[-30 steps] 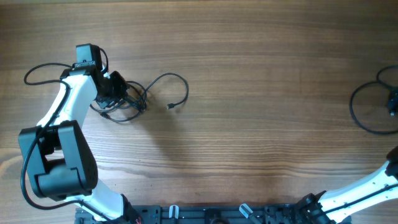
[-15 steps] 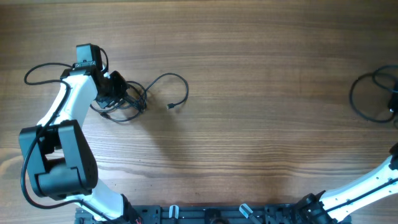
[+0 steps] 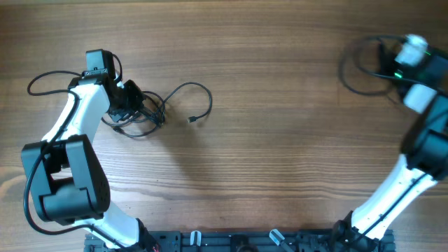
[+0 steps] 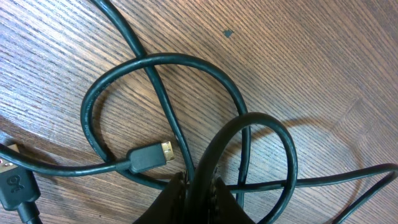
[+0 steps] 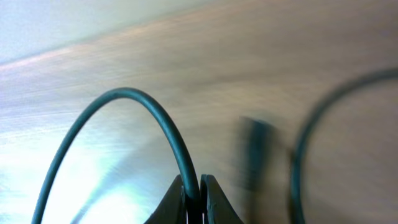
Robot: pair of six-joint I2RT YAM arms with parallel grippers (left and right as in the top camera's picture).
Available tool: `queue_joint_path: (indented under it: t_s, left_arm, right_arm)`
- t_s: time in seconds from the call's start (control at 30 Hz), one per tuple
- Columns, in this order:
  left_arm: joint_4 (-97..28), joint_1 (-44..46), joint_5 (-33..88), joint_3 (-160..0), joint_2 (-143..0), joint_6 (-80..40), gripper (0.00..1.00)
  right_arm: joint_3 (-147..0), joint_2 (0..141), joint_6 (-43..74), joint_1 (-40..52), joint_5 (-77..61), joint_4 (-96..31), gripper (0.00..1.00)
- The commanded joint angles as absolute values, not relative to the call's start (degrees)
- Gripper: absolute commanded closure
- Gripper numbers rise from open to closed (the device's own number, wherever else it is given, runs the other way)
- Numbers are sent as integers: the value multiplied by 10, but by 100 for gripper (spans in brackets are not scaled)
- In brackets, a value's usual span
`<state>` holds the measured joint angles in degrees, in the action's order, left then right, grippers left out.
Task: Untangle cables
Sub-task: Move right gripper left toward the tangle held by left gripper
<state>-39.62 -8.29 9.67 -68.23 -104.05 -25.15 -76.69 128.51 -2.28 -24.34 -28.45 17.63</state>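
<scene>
I should free my right gripper from its separate cable and move it to the loose plug [image 3: 192, 119], because that plug's cable enters the knot [image 3: 162, 113] under my left gripper.
A knot of thin black cables [image 3: 148, 115] lies at the table's left. One strand loops out to a loose plug [image 3: 192, 120]. My left gripper [image 3: 131, 105] sits over the knot, shut on one cable [image 4: 214, 146] that arches up between its fingers. Close by lies a gold-tipped plug [image 4: 149, 155], inside another loop [image 4: 155, 60]. At the far right, my right gripper [image 3: 387, 64] is shut on a separate cable [image 3: 343, 70], which curves away leftward. In the blurred right wrist view that cable [image 5: 137, 94] rises from the right gripper [image 5: 198, 194].
A thin black strand [image 3: 38, 80] runs out to the left behind the left arm [image 3: 66, 133]. The right arm [image 3: 409, 168] crosses the table's right edge. A black rail [image 3: 231, 241] lines the front edge. Bare wood spans the middle.
The right arm swung up and leftward from the right edge, its gripper closing on the cable and carrying the loop along. The left gripper and the knot stayed put.
</scene>
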Motion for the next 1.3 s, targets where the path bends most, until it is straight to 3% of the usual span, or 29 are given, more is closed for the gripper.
queue_joint_path:
  t_s: [0.0,0.17,0.37,0.4,0.43,0.47,0.83,1.03,1.13,1.27]
  left_arm:
    - [-397,-81,89,-685,-1048,-244,84]
    - [-396,-81,89,-685,-1048,-244,84]
    - [-396,-81,89,-685,-1048,-244,83]
    - [-396,-81,89,-685,-1048,-244,83]
    - [-396,-81,89,-685,-1048,-244,83]
    - [-396,-81,89,-685,-1048,-244,83]
    - [-388,-81,89,-685,-1048,-244,80]
    - [-383,-81,90,-685,-1048,-244,44]
    - [-383,-81,90,-685,-1048,-244,32]
    - [-383,-81,90,-685,-1048,-244,19]
  right_arm:
    - [-764,1294,1,-178,-141,217,96]
    - [-764,1294,0,-138,-3,238,96]
    - [-766,1282,-15,-160,4,228,95]
    - [-766,1275,-15,-166,4,223,87]
    - [-766,1269,-15,-170,4,219,57]
    - [-766,1262,-15,-175,4,217,1]
    - [-766,1109,10,-178,-8,119,0]
    - [-766,1028,146,-178,-143,-100,0]
    - [-765,1027,223,-177,-246,-194,0]
    - [-764,1030,223,-157,-301,-303,0]
